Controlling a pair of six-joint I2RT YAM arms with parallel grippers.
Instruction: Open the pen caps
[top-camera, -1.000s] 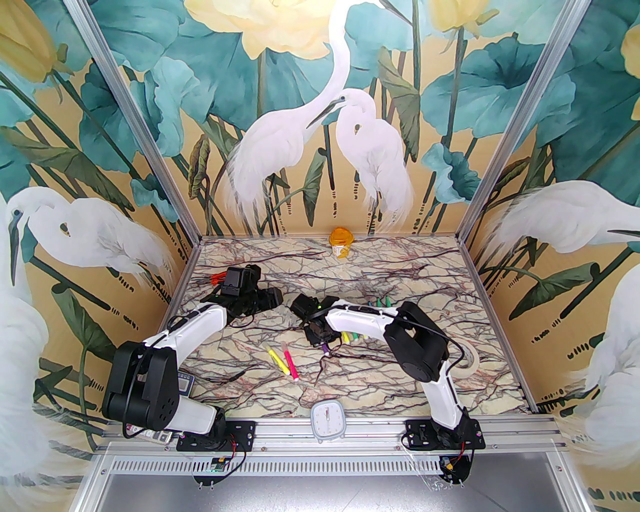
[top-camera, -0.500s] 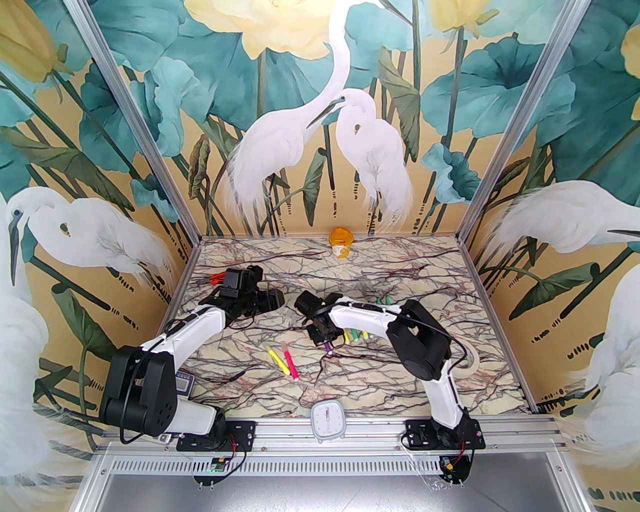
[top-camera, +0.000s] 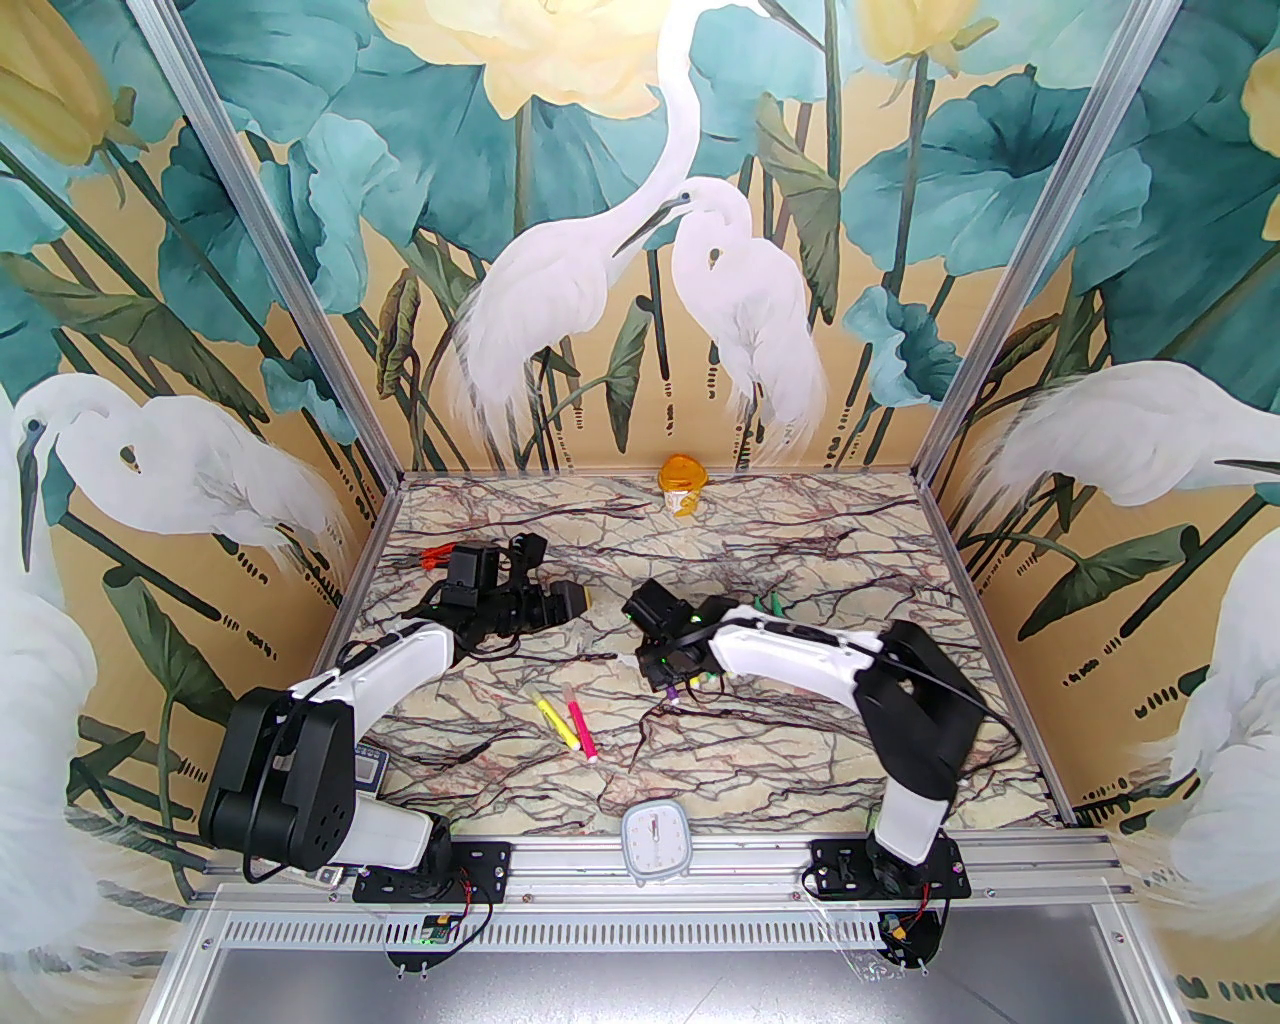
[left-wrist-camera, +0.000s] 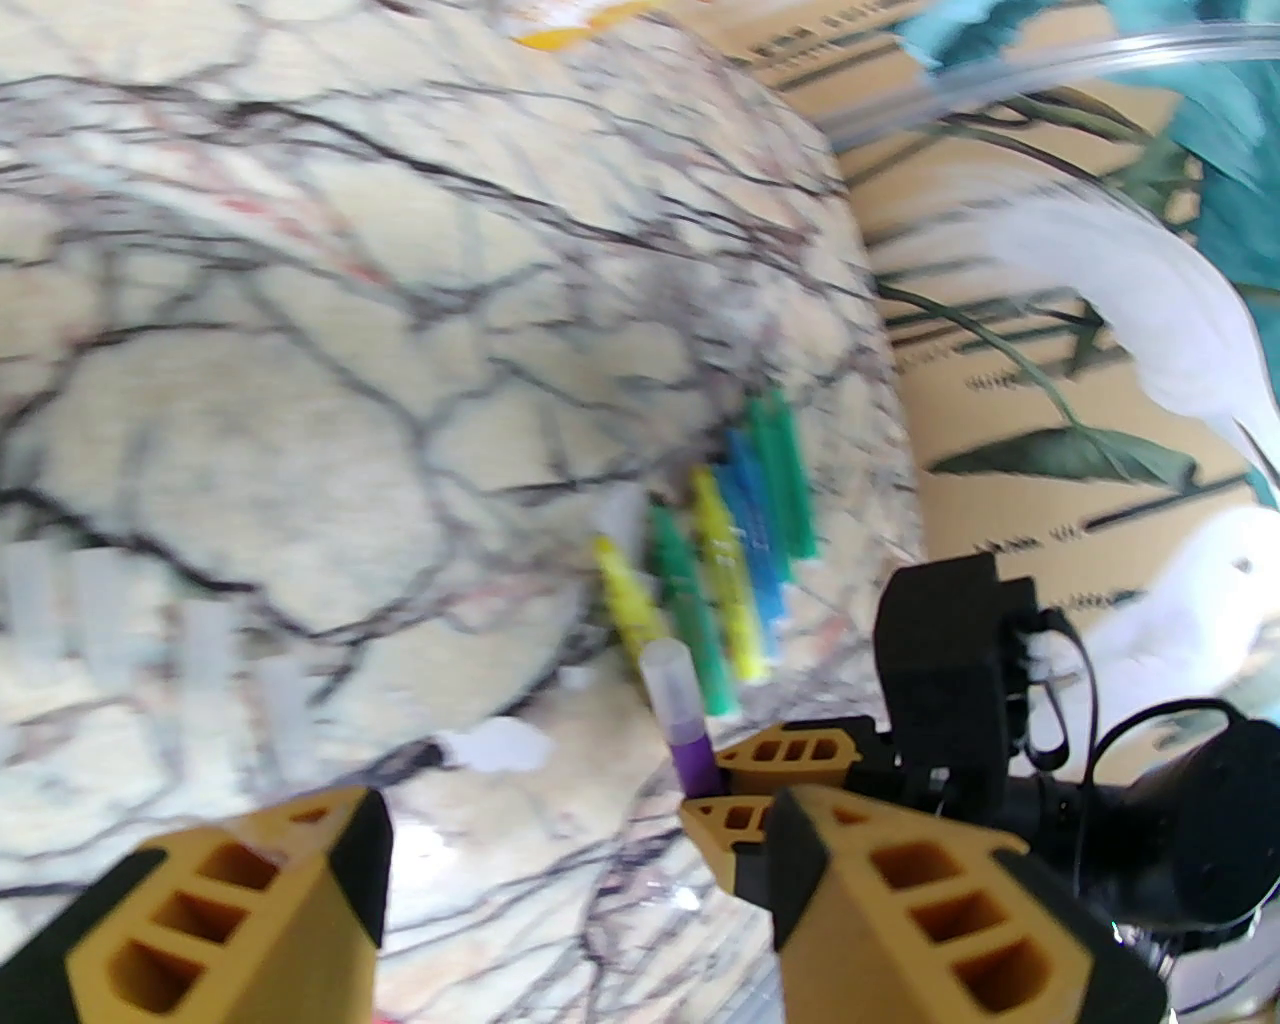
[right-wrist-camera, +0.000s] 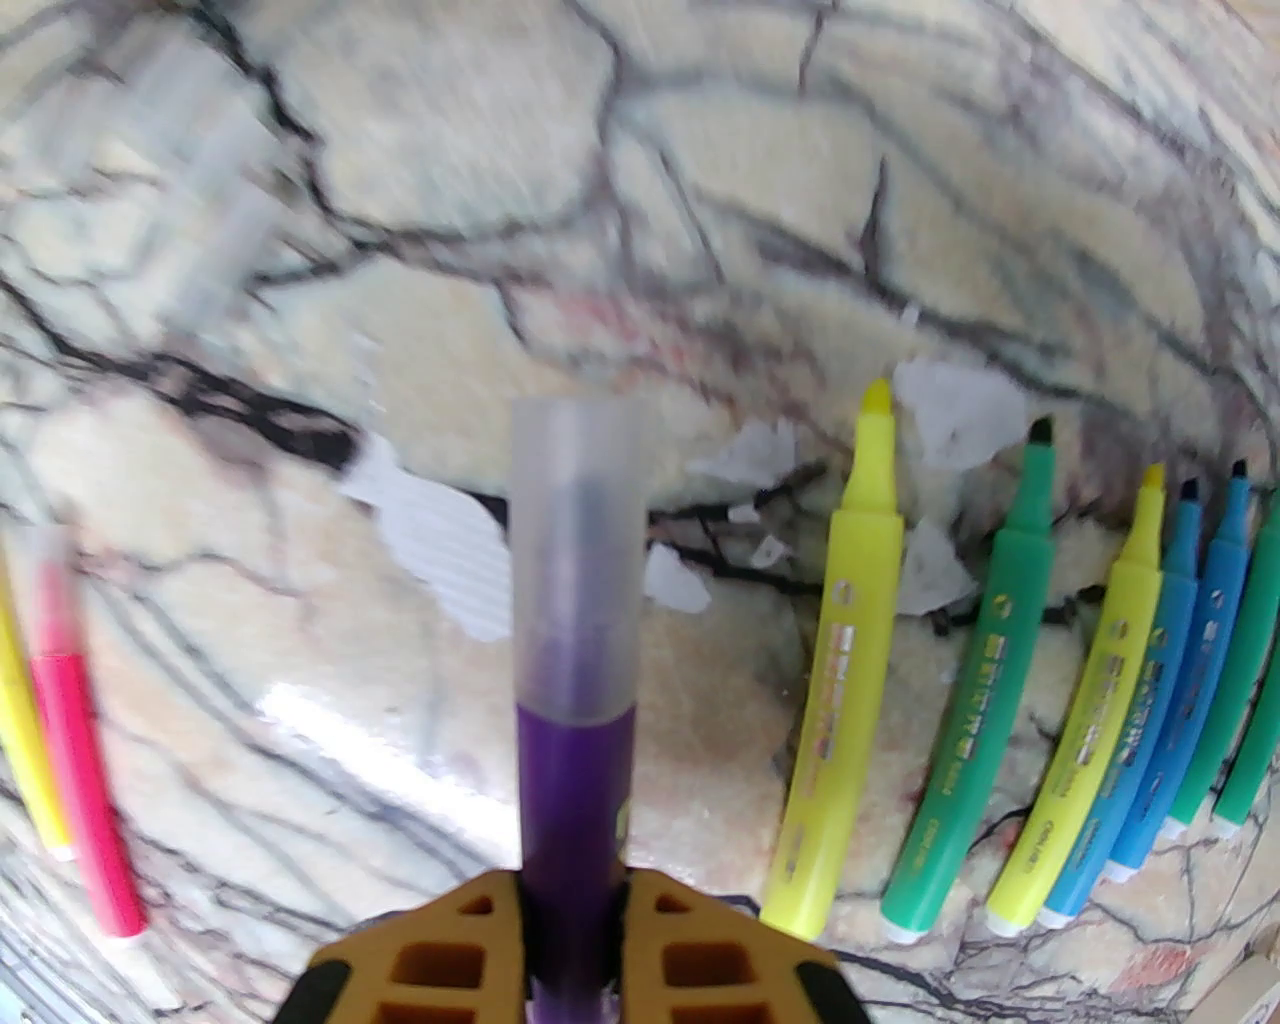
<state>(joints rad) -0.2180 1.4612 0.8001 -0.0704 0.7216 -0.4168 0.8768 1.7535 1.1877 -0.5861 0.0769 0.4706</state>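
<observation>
My right gripper is holding the purple pen's body, and the pen's clear cap is still on. Next, I grip the cap's end with my left gripper and pull the cap off.
My right gripper (right-wrist-camera: 575, 950) is shut on a purple pen (right-wrist-camera: 575, 780) that points away from it, its clear pen cap (right-wrist-camera: 578, 540) still seated on the tip. The left wrist view shows the same pen (left-wrist-camera: 697, 762) and cap (left-wrist-camera: 668, 680) just ahead of my left gripper (left-wrist-camera: 580, 900), which is open and holds nothing. From above, the left gripper (top-camera: 575, 600) and right gripper (top-camera: 665, 680) stand a short way apart mid-table. A row of uncapped pens (right-wrist-camera: 1090, 720) lies to the right. A pink pen (right-wrist-camera: 80, 780) and a yellow pen (top-camera: 557, 722) lie on the left.
Several loose clear caps (left-wrist-camera: 200, 640) lie blurred on the marble. White paper scraps (right-wrist-camera: 440, 540) sit beneath the purple pen. An orange-lidded jar (top-camera: 683, 483) stands at the back wall, orange-handled pliers (top-camera: 435, 553) at back left, a white timer (top-camera: 653, 828) at the near edge.
The right gripper closed on the purple pen and shifted right and back with it, its elbow swinging right. The left gripper moved right toward it.
</observation>
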